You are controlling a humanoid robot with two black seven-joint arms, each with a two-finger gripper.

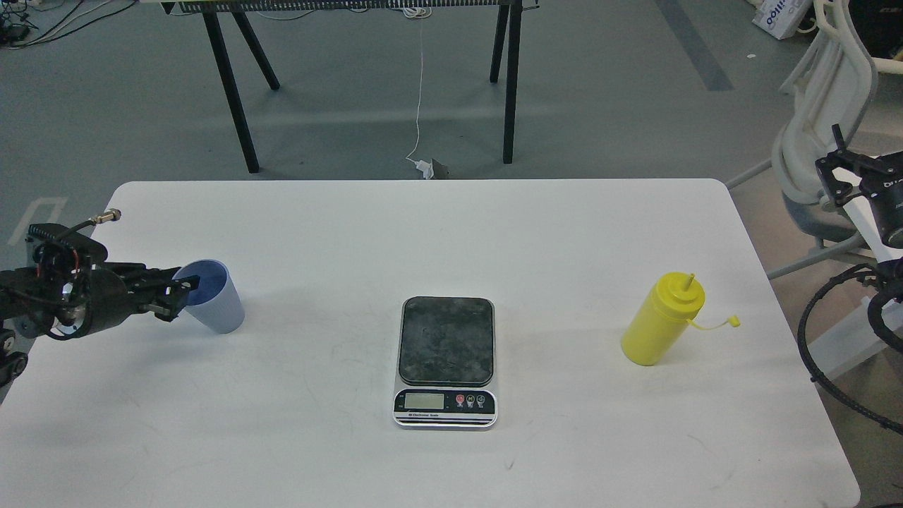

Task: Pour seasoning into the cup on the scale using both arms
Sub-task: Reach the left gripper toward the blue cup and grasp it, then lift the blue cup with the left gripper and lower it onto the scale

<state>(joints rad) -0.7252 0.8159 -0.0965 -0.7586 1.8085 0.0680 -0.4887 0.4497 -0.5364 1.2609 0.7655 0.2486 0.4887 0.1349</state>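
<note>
The pale blue cup (221,308) should be empty when I carry it to the scale, because the plain blue inside (209,283) shows through the cup's opening.
The pale blue cup (215,307) stands upright on the left of the white table (451,233). My left gripper (178,288) is low over the table at the cup's left side. Its fingers' tips reach the cup's left rim; I cannot tell if they touch it. The scale (446,360) lies at the table's middle with its dark platform bare. The yellow seasoning bottle (662,321) stands upright at the right, its tethered cap hanging off to the right. My right gripper (839,176) is off the table's right edge, far above the bottle, seen small and dark.
A white chair (818,141) and black cables (839,339) stand beyond the table's right edge. Black trestle legs (233,85) stand on the floor behind the table.
</note>
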